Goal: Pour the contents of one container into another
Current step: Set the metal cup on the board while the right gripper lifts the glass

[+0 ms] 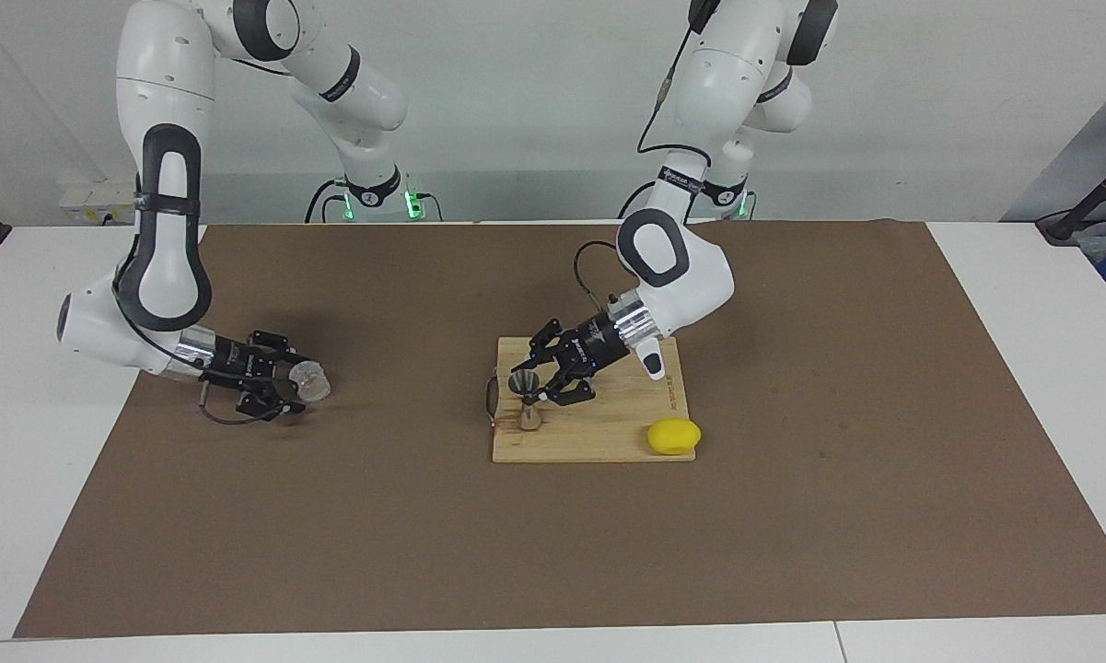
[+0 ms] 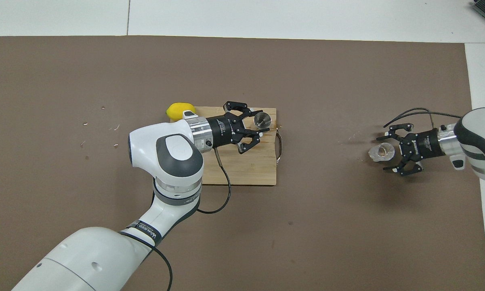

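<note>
My gripper will lift the small clear cup, and the cup should leave more drops behind where it stands, because shiny drops are already on the brown mat.
The small clear cup stands on the brown mat toward the right arm's end, with something brownish in it. My right gripper lies low and level with it, open, one finger on each side of the cup. The steel jigger stands upright on the wooden board. My left gripper reaches in sideways and is shut on the jigger at its upper cup.
A yellow lemon rests at the board's corner, farther from the robots than the left forearm. A metal handle sticks out of the board's edge toward the cup. Small drops of liquid dot the brown mat.
</note>
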